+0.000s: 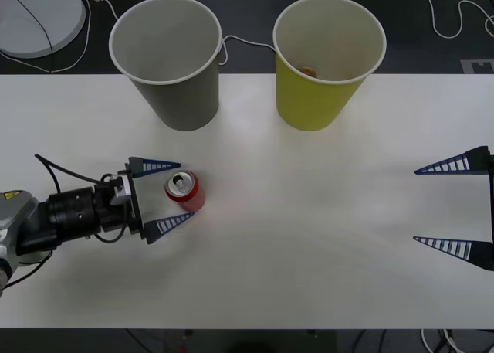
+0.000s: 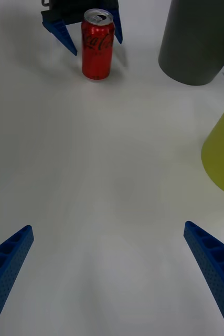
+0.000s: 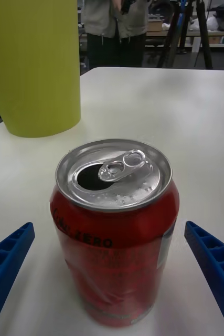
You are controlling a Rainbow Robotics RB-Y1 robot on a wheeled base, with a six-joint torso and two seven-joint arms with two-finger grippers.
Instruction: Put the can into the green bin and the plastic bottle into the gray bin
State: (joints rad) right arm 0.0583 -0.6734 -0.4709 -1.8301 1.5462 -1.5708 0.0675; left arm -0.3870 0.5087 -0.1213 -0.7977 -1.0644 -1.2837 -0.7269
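Note:
A rounded orange-brown edge is showing inside the green bin. I should expect another can to be lying there as I carry the red can over.
The red can stands upright on the white table, its silver top and pull tab clear in the left wrist view. My left gripper is open around it, one blue finger on each side and neither touching. The right wrist view shows the can far off between those fingers. At the back stand the gray bin and, to its right, the green bin. My right gripper waits open at the table's right edge. The plastic bottle is out of view.
A small orange-brown thing lies inside the green bin. Behind the table's far edge are a white round disc and loose cables. Bare table stretches between the two grippers.

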